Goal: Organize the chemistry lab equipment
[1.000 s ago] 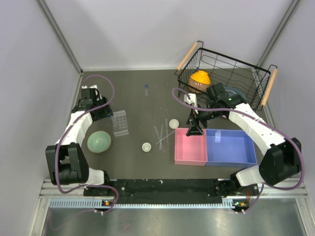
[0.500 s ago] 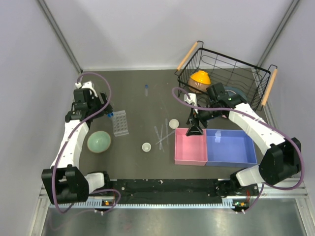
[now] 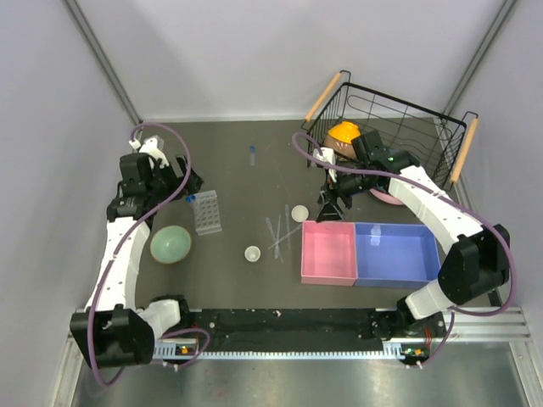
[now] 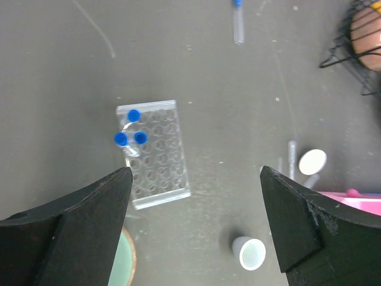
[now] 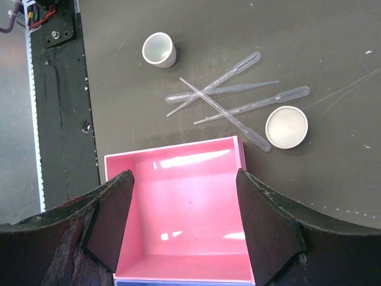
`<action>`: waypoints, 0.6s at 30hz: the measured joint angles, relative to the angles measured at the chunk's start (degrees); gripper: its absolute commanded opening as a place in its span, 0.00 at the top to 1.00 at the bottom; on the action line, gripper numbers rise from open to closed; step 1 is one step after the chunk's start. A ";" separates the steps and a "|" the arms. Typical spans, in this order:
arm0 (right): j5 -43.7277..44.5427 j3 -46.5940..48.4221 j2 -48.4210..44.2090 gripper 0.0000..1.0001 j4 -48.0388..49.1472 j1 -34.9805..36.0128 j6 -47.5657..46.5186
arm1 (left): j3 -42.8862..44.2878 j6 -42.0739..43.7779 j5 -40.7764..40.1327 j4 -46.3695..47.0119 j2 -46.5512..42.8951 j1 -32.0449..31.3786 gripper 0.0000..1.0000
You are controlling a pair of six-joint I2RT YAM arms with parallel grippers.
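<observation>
The loose capped tube lies by itself with its width lined up with the fingers, so the robot's left gripper should keep moving toward it and close on its clear body.
The clear tube rack (image 3: 208, 212) (image 4: 155, 156) lies on the dark table with three blue-capped tubes (image 4: 130, 131) standing in its far left corner. One more capped tube (image 3: 252, 153) (image 4: 238, 21) lies loose at the back. Thin pipettes (image 3: 278, 231) (image 5: 232, 95) lie crossed at the centre. Beside them are a flat white dish (image 3: 299, 213) (image 5: 286, 127) and a small white cup-like dish (image 3: 252, 253) (image 4: 250, 253). My left gripper (image 3: 188, 181) (image 4: 195, 179) hovers open and empty above the rack. My right gripper (image 3: 333, 209) (image 5: 183, 179) is open and empty over the pink bin's far edge.
A pink bin (image 3: 307, 254) (image 5: 172, 156) and a blue bin (image 3: 399, 254) sit side by side at the front right. A black wire basket (image 3: 424, 114) at the back right holds an orange bowl (image 3: 345, 134). A pale green bowl (image 3: 170, 244) sits left of the rack.
My left gripper has opened wide and drawn up and back from the rack, leaving the tubes standing in it. My right gripper has shifted slightly toward the basket.
</observation>
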 measured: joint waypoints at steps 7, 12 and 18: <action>2.03 0.00 0.02 0.29 0.02 0.00 1.07 | 1.20 -4.59 6.12 3.26 6.01 -3.04 0.02; 3.85 0.00 0.02 0.29 0.63 0.00 2.23 | 8.00 -5.49 4.55 4.35 16.28 -11.04 0.02; 5.88 0.00 0.02 0.29 1.40 0.00 3.06 | 22.23 -5.49 -2.12 4.04 32.76 -16.74 0.08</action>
